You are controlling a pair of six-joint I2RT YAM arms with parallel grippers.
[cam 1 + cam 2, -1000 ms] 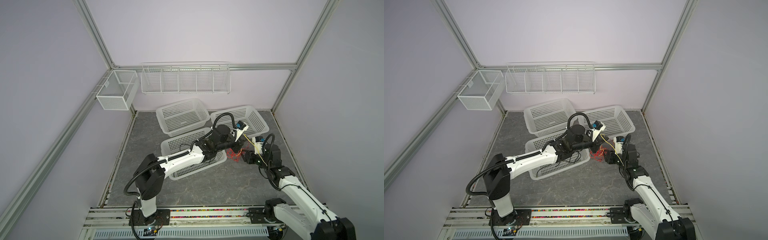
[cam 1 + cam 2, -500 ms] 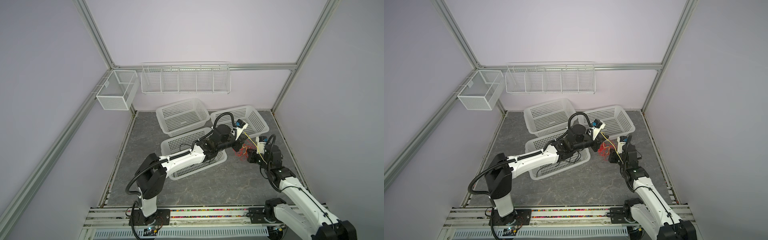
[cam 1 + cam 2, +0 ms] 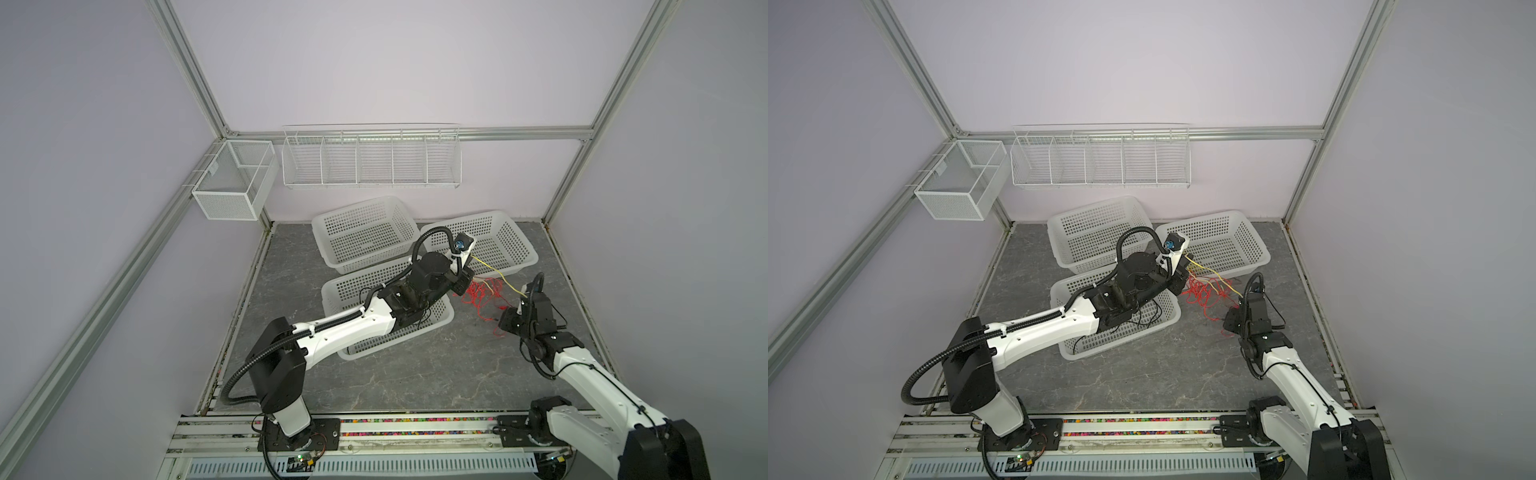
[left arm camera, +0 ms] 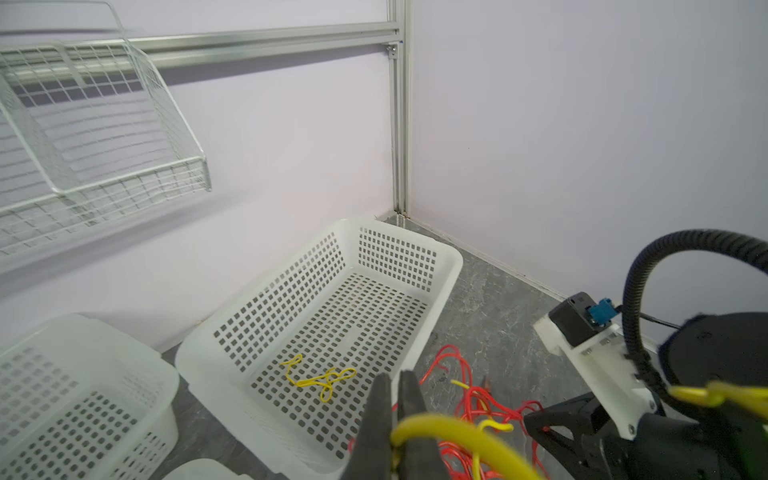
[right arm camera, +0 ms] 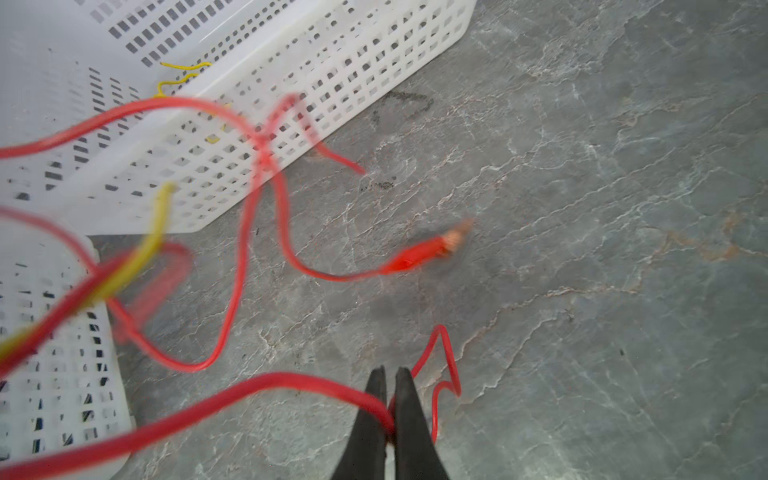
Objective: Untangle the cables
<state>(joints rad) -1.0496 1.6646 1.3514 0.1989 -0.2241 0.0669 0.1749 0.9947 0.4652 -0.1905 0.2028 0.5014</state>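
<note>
My left gripper has the yellow cable (image 3: 498,275) stretching from it onto my right gripper's wrist. Next, my left gripper moves gently toward that wrist (image 3: 525,296) to get some slack before it lifts the cable clear.
A tangle of thin red cables (image 3: 482,293) with yellow ones in it lies on the grey floor between both arms. My left gripper (image 4: 395,376) is shut on a yellow cable (image 4: 436,424) above the tangle; in a top view that gripper (image 3: 468,272) sits by the back right basket. The yellow cable (image 3: 496,274) stretches to the right arm's wrist. My right gripper (image 5: 386,370) is shut on a red cable (image 5: 291,380) just over the floor, right of the tangle (image 3: 1202,293). Another yellow cable (image 4: 320,380) lies in the back right basket. Black cables (image 3: 1152,318) lie in the near basket.
Three white perforated baskets stand on the floor: back left (image 3: 320,220), back right (image 3: 530,259) and near (image 3: 332,286), with the left arm reaching over the near one. A wire rack (image 3: 370,158) and a mesh box (image 3: 232,183) hang on the walls.
My right gripper has shut on a red cable and drawn back to the right and nearer, pulling the red tangle out. The left gripper stays shut on the yellow cable.
</note>
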